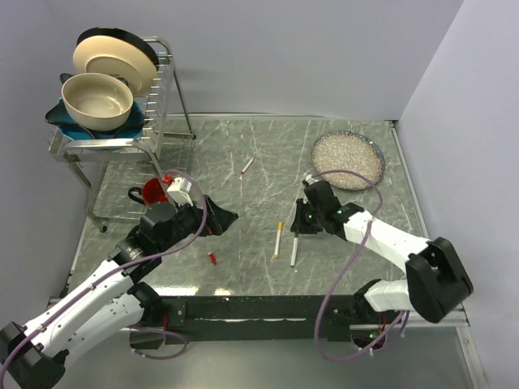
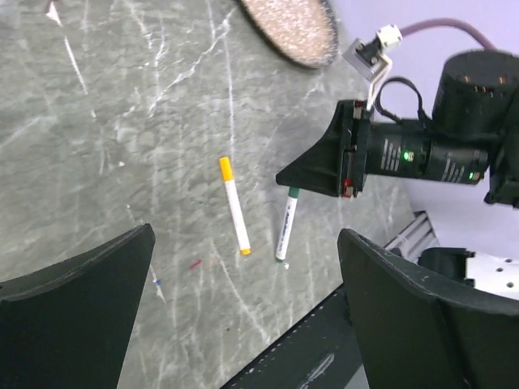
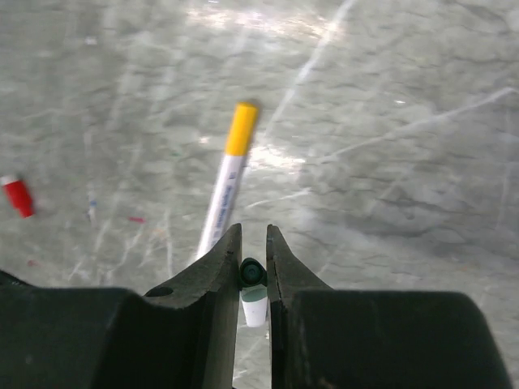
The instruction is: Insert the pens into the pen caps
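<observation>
The white pen further back [image 1: 247,165] is clear of the capped pens, so the robot's open left gripper should continue to go until its fingers close on that pen's body.
My right gripper [image 3: 253,247] is shut on the dark green cap [image 3: 253,272] at the end of a white pen [image 1: 294,250] that it holds tilted up from the table. In the top view this gripper [image 1: 300,224] sits at the pen's far end. A white pen with a yellow-orange cap [image 1: 278,240] lies just left of it and also shows in the right wrist view [image 3: 227,182]. A third white pen [image 1: 247,165] lies further back. A loose red cap [image 1: 212,258] lies near the front; it also shows in the right wrist view [image 3: 18,197]. My left gripper [image 1: 225,217] is open and empty above the table.
A red mug [image 1: 152,193] stands beside the left arm. A wire dish rack [image 1: 166,97] with plates and a bowl stands at the back left. A round dish of pale grains [image 1: 349,160] sits at the back right. The table's front edge [image 2: 308,340] is close below the pens.
</observation>
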{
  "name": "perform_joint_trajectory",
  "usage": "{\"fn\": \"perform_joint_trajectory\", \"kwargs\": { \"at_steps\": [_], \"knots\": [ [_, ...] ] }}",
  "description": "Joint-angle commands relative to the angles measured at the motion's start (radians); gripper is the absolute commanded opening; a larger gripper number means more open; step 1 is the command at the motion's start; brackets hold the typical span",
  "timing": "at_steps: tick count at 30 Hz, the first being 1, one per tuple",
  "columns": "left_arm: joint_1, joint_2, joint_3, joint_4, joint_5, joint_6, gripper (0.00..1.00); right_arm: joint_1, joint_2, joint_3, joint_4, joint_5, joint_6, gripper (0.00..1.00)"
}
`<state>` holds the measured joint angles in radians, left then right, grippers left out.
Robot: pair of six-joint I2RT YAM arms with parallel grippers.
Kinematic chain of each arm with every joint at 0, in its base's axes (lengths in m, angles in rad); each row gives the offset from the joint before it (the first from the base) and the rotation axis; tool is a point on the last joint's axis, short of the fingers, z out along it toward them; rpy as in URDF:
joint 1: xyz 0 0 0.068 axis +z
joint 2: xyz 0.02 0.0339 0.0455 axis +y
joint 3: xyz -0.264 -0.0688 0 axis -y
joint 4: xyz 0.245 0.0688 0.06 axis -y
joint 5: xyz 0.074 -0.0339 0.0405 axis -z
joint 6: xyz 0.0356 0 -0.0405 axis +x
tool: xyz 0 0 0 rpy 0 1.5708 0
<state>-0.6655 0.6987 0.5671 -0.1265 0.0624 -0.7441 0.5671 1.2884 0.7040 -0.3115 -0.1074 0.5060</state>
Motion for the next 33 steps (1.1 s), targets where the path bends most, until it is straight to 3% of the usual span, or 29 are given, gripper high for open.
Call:
{"fn": "perform_joint_trajectory", "kwargs": {
  "at_steps": [1,8,16,21,25,28,33],
  "knots": [
    [0.0,0.037,0.054,-0.007,-0.029,0.057,0.99,-0.047,0.075,0.074,0.009,-0.032,-0.034,0.04],
    [-0.002,0.255,0.287,-0.119,0.025,0.207,0.99,-0.119,0.212,0.103,0.094,-0.078,0.041,0.12],
    [-0.003,0.547,0.496,-0.131,-0.162,0.321,0.99,-0.161,0.223,0.103,0.137,-0.109,0.097,0.4],
    [-0.003,0.761,0.635,-0.098,-0.251,0.385,0.96,-0.184,0.129,0.072,0.127,-0.11,0.103,0.5],
    [-0.002,0.921,0.744,-0.081,-0.292,0.436,0.94,-0.185,0.022,0.028,0.12,-0.109,0.115,0.52],
    [0.0,1.062,0.883,-0.1,-0.302,0.485,0.87,-0.184,-0.131,-0.07,0.155,-0.155,0.127,0.53],
    [0.04,1.28,1.04,-0.142,-0.276,0.505,0.85,-0.181,-0.337,-0.155,0.166,-0.222,0.057,0.59]
  ]
}}
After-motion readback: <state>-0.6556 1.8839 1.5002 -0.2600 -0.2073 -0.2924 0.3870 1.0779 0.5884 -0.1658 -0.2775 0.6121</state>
